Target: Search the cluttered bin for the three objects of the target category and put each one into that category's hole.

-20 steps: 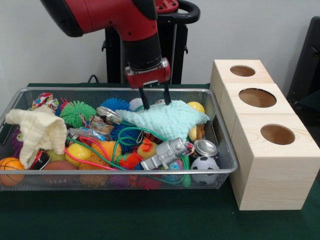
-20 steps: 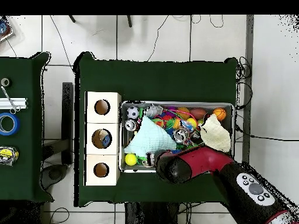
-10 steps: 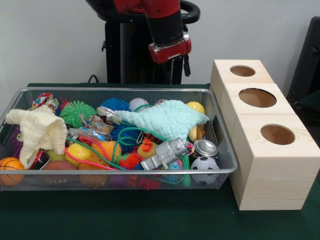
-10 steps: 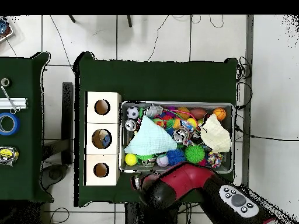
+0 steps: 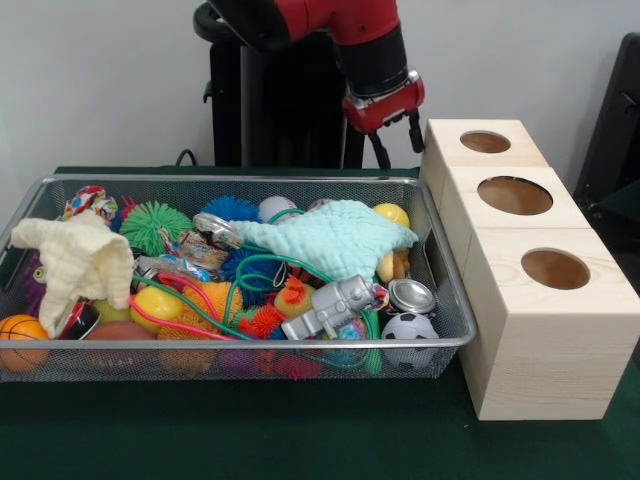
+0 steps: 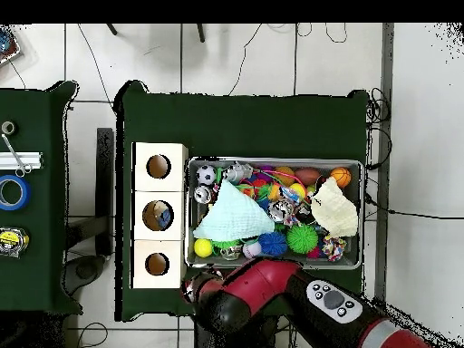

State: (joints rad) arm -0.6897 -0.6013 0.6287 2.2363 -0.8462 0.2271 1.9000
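The mint cloth (image 5: 335,236) is lying in a hump and a yellow toy is peeking out from its edge (image 5: 386,266), so I should expect more toys hidden under the cloth when I lift it.
A wire mesh bin (image 5: 230,180) holds a jumble of toys. A mint cloth (image 5: 335,238) lies over its right half, and a cream cloth (image 5: 75,260) lies at its left end. Around them sit a silver toy robot (image 5: 335,305), a soccer ball (image 5: 408,328), a tin can (image 5: 410,295), a yellow ball (image 5: 392,213) and a green spiky ball (image 5: 153,225). My gripper (image 5: 396,142) hangs open and empty above the bin's far right corner, beside the wooden box (image 5: 540,340) with three round holes. From overhead the arm (image 6: 272,294) hides the gripper. The mint cloth (image 6: 231,217) and bin (image 6: 362,217) show there.
The box's middle hole (image 6: 158,216) shows something blue inside from overhead. A side table at the left carries a blue tape roll (image 6: 13,192) and a tape measure (image 6: 11,240). A black chair (image 5: 615,130) stands behind the box.
My gripper has risen out of the bin from just above the mint cloth and swung toward the wooden box, empty. The bin's contents have not shifted.
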